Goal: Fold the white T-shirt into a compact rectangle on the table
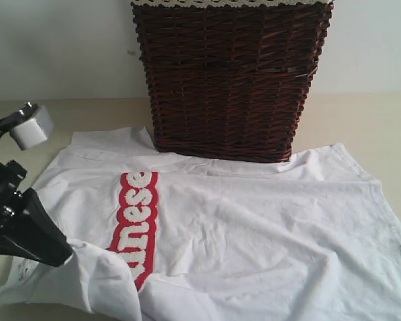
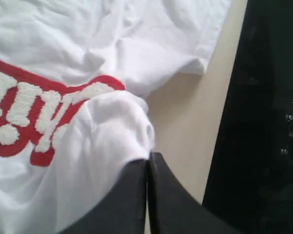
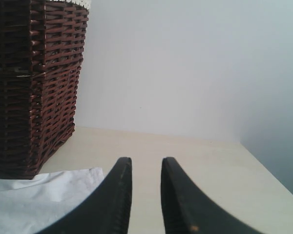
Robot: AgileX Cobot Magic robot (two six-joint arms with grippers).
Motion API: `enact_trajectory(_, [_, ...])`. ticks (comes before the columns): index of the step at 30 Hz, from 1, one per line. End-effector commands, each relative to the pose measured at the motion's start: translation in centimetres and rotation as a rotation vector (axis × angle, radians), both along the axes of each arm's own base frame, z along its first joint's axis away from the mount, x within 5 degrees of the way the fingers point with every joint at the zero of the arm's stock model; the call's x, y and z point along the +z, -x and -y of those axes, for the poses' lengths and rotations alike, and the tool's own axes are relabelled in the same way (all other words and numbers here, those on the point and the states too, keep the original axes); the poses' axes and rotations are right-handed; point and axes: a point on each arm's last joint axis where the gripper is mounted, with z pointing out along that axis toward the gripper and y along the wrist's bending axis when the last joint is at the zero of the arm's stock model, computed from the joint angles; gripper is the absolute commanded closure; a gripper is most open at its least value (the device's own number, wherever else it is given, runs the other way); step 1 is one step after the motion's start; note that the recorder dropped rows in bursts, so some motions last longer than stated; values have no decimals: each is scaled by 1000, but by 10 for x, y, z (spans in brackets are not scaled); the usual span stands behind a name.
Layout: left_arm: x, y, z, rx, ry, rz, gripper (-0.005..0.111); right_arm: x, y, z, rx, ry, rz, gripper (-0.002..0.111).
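My left gripper should keep going toward the red lettering (image 1: 135, 242) and let go of the fold there, as the white T-shirt's near fold (image 1: 93, 271) is raised and the T-shirt is flat beyond it.
The white T-shirt (image 1: 254, 221) lies spread on the table (image 1: 361, 120), its red band of white lettering (image 1: 137, 221) running toward the near edge. My left gripper (image 1: 67, 253) is at the shirt's near left corner, shut on a bunched fold of the fabric, which is drawn over part of the lettering. In the left wrist view the white T-shirt (image 2: 136, 44) puckers at the closed tips of the left gripper (image 2: 149, 157). My right gripper (image 3: 146, 163) is open and empty over bare table (image 3: 195, 156), beside a corner of the white T-shirt (image 3: 39, 195). The exterior view does not show it.
A tall dark brown wicker basket (image 1: 227, 73) (image 3: 29, 87) stands at the back, on the shirt's far edge, well away from the right gripper. A pale wall rises behind. The left arm's white camera block (image 1: 32, 127) hangs over the table's left side.
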Motion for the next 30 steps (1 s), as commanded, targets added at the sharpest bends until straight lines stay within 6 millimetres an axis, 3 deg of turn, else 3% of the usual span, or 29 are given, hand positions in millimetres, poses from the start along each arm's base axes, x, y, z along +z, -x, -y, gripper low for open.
enact_trajectory(1, [5, -9, -9, 116, 73, -27, 107, -1, 0, 0, 3, 3, 3, 85])
enact_trajectory(5, [-1, -22, -14, 214, 152, -85, 107, -1, 0, 0, 3, 3, 3, 85])
enact_trajectory(12, [-49, -44, -12, 273, 126, -249, 107, -1, 0, 0, 3, 3, 3, 85])
enact_trajectory(23, [-116, -86, -29, 512, -87, -32, 107, -1, 0, 0, 3, 3, 3, 85])
enact_trajectory(30, [-151, -88, -33, 531, -160, -86, 107, -1, 0, 0, 3, 3, 3, 85])
